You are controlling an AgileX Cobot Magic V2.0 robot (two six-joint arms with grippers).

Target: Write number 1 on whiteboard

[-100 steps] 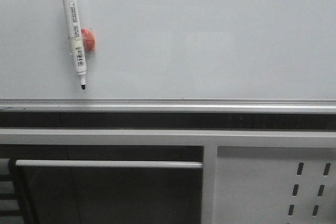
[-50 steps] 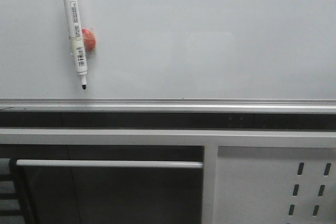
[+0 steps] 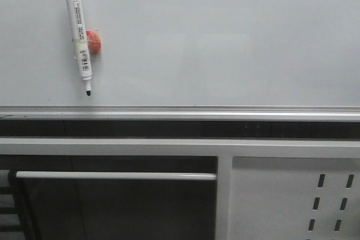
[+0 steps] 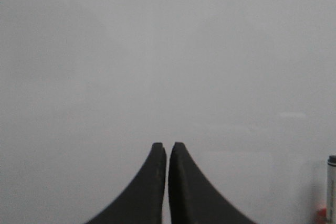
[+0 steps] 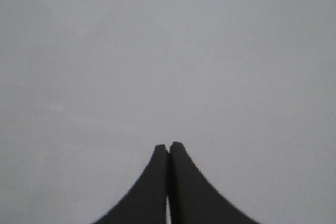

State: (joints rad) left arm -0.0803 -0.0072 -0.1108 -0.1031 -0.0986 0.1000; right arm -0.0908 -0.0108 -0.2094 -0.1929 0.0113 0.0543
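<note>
The robot's empty right gripper should back away from the whiteboard while the left gripper reaches for the marker's body (image 3: pixel 84 57), with the marker hanging (image 3: pixel 78 26) on the left gripper's side.
The whiteboard (image 3: pixel 225 37) fills the upper part of the front view, glossy and pale, with a silver rail (image 3: pixel 180 111) along its lower edge. No number 1 is in view on it. A white marker (image 3: pixel 77 32) hangs near-vertical at the board's upper left, black tip down, against a red round magnet (image 3: pixel 95 42). Neither gripper shows in the front view. My left gripper (image 4: pixel 167 144) is shut with nothing in it, facing bare board, and the marker (image 4: pixel 331 187) shows at the picture's edge. My right gripper (image 5: pixel 168 146) is shut and empty before plain board.
Below the rail runs a dark gap, then a grey metal frame with a horizontal bar (image 3: pixel 112 176) on the left. A slotted panel (image 3: pixel 315 200) is on the right.
</note>
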